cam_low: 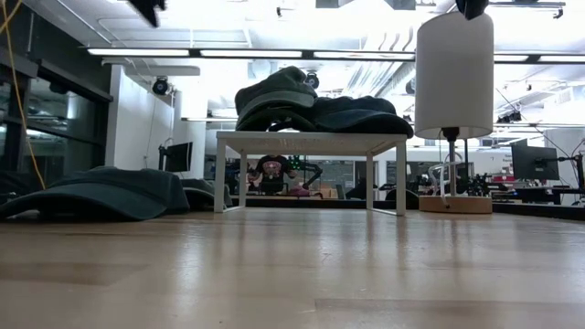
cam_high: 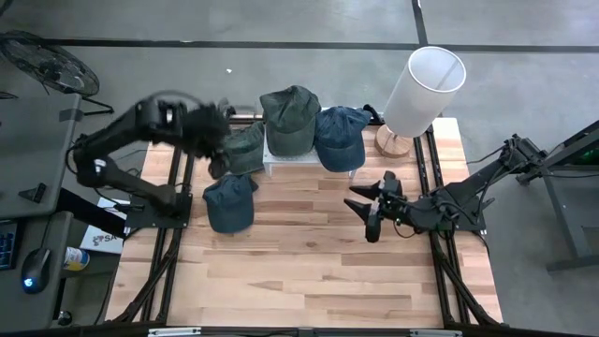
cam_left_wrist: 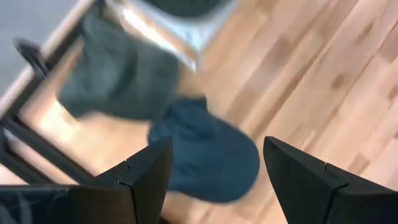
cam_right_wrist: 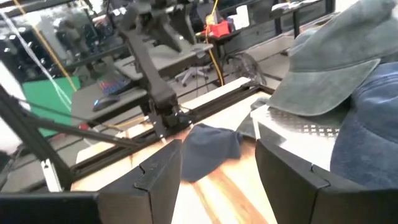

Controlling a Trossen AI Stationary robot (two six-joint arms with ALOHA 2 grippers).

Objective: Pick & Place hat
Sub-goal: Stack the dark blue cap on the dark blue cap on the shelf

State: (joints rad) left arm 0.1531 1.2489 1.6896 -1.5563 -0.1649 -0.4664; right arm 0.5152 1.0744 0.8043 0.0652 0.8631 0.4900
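Note:
The dark blue cap's brim (cam_high: 232, 216) is pointing to clear wood, so my left gripper keeps going toward the brim's edge (cam_high: 234, 229) until its open fingers are on both sides of it.
Several caps are in view. A dark blue cap (cam_high: 229, 201) lies flat on the wooden table, and a green cap (cam_high: 245, 148) lies beside the white stand (cam_high: 290, 159). On that stand rest another green cap (cam_high: 290, 117) and a blue cap (cam_high: 339, 136). My left gripper (cam_high: 217, 154) hovers open above the table; in its wrist view the blue cap (cam_left_wrist: 208, 155) shows between the fingers, farther down, with the green cap (cam_left_wrist: 124, 74) beyond it. My right gripper (cam_high: 370, 201) waits open over the table's right side.
A white lamp (cam_high: 421, 94) with a round wooden base stands at the table's far right corner, next to the stand. In the low view the stand's legs (cam_low: 219, 174) rise from the table. Bare wood stretches along the near half of the table (cam_high: 309, 281).

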